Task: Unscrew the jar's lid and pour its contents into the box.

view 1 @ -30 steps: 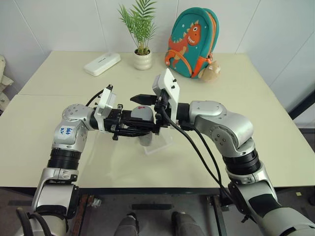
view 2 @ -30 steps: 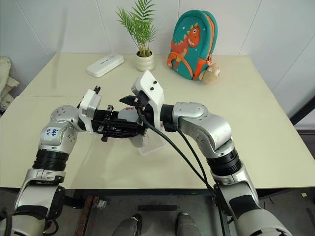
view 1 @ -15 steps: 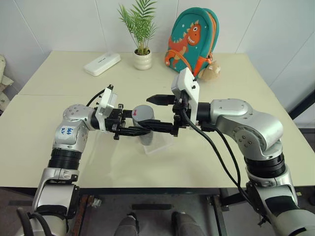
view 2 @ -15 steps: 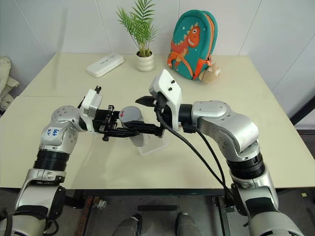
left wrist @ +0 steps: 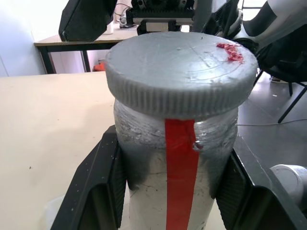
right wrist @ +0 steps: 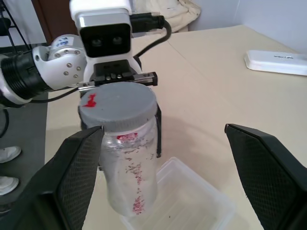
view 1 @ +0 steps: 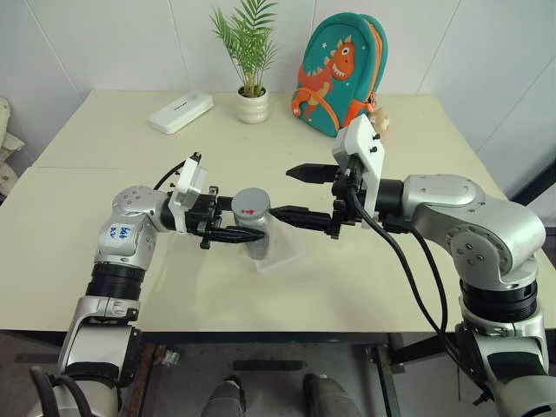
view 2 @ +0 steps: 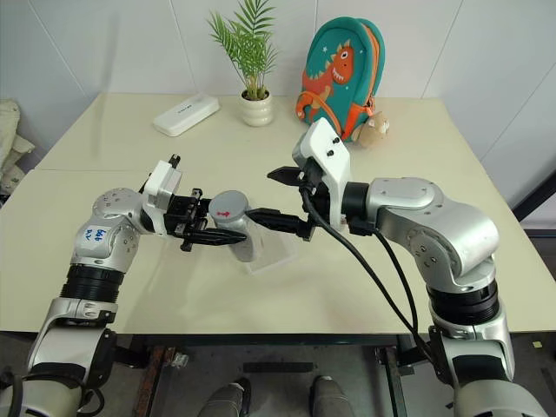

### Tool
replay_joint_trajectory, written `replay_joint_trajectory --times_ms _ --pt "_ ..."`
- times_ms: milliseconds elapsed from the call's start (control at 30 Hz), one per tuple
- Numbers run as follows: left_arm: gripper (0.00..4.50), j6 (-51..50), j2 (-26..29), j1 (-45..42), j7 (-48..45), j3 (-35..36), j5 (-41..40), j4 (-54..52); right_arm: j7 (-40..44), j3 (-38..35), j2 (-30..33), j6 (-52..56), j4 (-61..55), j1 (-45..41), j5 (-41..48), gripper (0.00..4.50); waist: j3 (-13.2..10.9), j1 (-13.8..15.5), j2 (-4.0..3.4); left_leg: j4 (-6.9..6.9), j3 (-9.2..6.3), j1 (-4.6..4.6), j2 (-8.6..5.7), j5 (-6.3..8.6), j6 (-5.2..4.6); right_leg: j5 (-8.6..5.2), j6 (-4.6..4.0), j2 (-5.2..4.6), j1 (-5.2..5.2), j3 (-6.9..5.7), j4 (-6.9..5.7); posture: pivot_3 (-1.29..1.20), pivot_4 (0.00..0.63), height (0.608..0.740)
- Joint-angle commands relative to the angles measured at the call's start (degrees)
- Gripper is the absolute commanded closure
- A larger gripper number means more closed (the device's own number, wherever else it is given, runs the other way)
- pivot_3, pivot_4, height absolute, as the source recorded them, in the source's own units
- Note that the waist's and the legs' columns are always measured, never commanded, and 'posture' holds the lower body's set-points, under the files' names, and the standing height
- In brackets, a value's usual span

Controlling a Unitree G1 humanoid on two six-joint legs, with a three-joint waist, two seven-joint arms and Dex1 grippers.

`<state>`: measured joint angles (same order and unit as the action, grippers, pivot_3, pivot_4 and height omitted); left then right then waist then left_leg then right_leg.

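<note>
The red flecks (right wrist: 136, 173) climb the jar's side rather than piling up at its base (right wrist: 132, 210), so I expect them to stay on the jar when I pour.
My left gripper (view 1: 236, 228) is shut on the jar (view 1: 254, 233), an opaque silver-white cylinder with a red stripe (left wrist: 181, 163), held tilted just above the box (view 1: 284, 251). The silver-grey lid (view 1: 250, 204) sits on the jar, with a red mark on top. Worn red marks show on the outside of the jar's wall. My right gripper (view 1: 282, 191) stands open to the right of the lid, pointing at it and apart from it. The black fingers (right wrist: 79, 167) stand wide on either side of the jar in the right wrist view.
At the back of the table stand a white plant pot (view 1: 252, 106), a white oblong case (view 1: 180, 113) and a teal dinosaur backpack (view 1: 337, 74) with a plush toy (view 1: 375, 123). The table's front edge (view 1: 261, 330) runs just below my arms.
My right gripper has drawn back to the right, off the lid, with its fingers open. The left gripper and the jar have stayed in place.
</note>
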<state>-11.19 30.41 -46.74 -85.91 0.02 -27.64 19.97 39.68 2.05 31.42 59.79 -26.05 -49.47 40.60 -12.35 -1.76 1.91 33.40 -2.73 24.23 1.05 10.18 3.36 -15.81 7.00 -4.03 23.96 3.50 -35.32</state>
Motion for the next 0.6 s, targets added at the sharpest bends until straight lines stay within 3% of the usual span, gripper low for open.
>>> replay_joint_trajectory --times_ms 33,300,600 --pt "2.48 0.97 0.15 -1.88 -0.45 0.46 -0.12 -0.77 -0.42 -1.91 1.45 0.74 -3.02 0.14 1.82 0.27 0.0 0.01 0.0 0.0 0.0 0.0 0.0 0.0 0.0 0.0 0.0 0.0 0.0 0.0 0.0 0.0 0.15 0.74" --pt "2.48 1.12 0.31 -2.16 -0.86 0.29 0.05 -0.26 -1.18 -2.0 2.0 0.83 -3.06 -0.05 2.79 0.27 0.0 0.02 0.0 0.02 0.0 0.0 0.0 0.0 0.0 -0.02 -0.03 0.0 0.0 0.0 0.0 0.0 0.15 0.74" --pt "2.48 1.94 0.92 -3.92 -2.48 -0.89 1.56 1.99 -4.56 -1.33 -3.23 0.43 -0.02 -4.56 3.3 0.27 0.0 0.0 0.0 0.02 0.0 0.0 0.0 0.0 0.0 -0.01 -0.02 0.0 0.0 0.0 0.0 0.0 0.15 0.74"
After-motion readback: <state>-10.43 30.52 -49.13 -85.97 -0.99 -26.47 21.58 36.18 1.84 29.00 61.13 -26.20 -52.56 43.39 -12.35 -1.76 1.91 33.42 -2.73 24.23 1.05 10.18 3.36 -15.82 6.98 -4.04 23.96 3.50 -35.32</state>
